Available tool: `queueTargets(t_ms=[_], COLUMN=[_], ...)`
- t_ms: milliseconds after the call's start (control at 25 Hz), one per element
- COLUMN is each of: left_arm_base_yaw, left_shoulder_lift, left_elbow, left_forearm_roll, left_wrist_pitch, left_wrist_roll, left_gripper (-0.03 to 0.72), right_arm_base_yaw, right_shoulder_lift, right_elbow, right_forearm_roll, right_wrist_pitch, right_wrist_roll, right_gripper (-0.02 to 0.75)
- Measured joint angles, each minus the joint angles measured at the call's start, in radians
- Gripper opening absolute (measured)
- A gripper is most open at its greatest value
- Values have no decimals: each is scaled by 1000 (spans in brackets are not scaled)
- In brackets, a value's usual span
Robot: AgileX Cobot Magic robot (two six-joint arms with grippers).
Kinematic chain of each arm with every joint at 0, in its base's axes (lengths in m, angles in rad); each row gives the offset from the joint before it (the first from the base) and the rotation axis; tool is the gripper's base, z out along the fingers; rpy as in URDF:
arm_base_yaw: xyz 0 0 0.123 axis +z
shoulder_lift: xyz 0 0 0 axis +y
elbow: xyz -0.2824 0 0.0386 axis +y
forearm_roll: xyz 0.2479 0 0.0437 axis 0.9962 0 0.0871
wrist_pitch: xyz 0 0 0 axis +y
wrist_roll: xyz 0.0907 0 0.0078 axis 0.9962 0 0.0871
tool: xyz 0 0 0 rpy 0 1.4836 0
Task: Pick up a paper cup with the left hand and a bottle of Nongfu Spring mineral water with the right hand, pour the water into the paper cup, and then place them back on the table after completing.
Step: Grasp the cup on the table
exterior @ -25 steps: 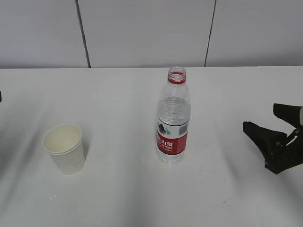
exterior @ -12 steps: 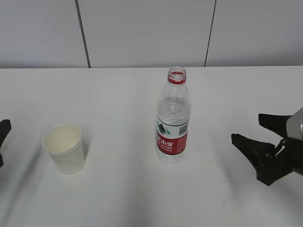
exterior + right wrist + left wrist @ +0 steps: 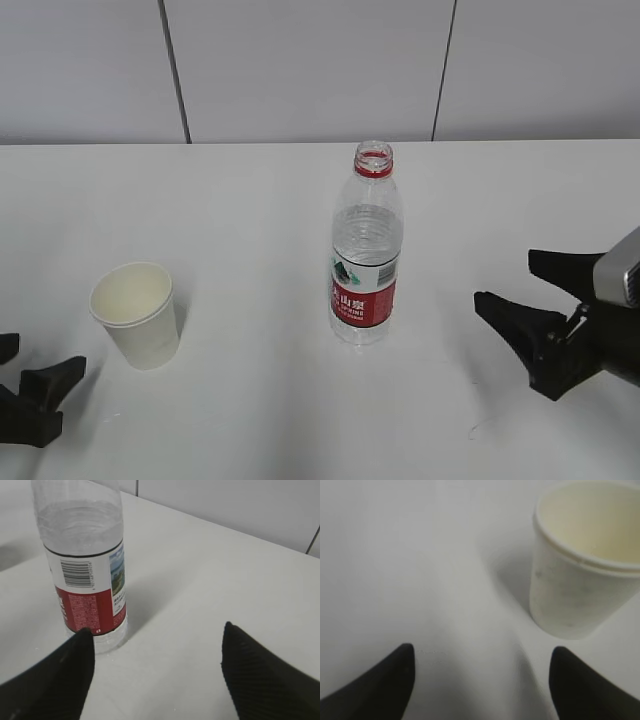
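Observation:
My left gripper will lift the paper cup [image 3: 145, 330], and the cup will stay round because a thick rolled rim [image 3: 136, 321] goes around the cup's opening.
A white paper cup [image 3: 135, 312] stands upright and empty on the left of the white table [image 3: 250, 190]. An uncapped Nongfu Spring bottle [image 3: 367, 250] with a red label stands at the middle, partly filled. My left gripper [image 3: 45, 358] is open at the lower left, apart from the cup. In the left wrist view the cup [image 3: 585, 570] is ahead to the right of the open gripper [image 3: 482, 650]. My right gripper [image 3: 507, 278] is open, to the right of the bottle and not touching it. In the right wrist view the bottle [image 3: 85, 570] stands ahead to the left of the gripper [image 3: 156, 628].
A grey panelled wall [image 3: 300, 70] runs behind the table's far edge. Nothing else stands on the tabletop apart from a few faint scuffs [image 3: 475, 430] near the front right.
My left gripper has come into view at the lower left, nearer the cup. My right gripper has moved left toward the bottle. Cup and bottle have not moved.

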Motion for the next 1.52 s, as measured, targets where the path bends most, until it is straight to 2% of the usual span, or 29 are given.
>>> queueTargets(t_ms=[120,360,480,640,720,1120,1360,1520], left_arm_base_yaw=[0,0,0,0,0,0,0,0], left_shoulder_lift=[55,79,111,142,152,174,185,193], left_elbow=[-32,-114,-129,-159,-185,-295,-299,-299], left_forearm_roll=[53,240,287,319,348,421,428,436], left_wrist_pitch=[0,-5,-6,-4,-4,-2,-3,-1], left_wrist_roll=[0,-1,-10,-18,-58,-105,-105,-105], left_gripper=[510,510,518,566,582,590,521,479], right_arm_base_yaw=[0,0,0,0,0,0,0,0], right_shoulder_lift=[29,85,99,102,102,105,126,167], right_elbow=[0,0,-5,-5,-5,-9,-36,-72], right_forearm_roll=[0,-4,-4,-4,-4,-4,-23,-114], right_wrist_pitch=[-32,-83,-91,-95,-96,-100,-102,-102], right_wrist_roll=[0,0,0,0,0,0,0,7], right_gripper=[586,586,586,586,586,586,586,586])
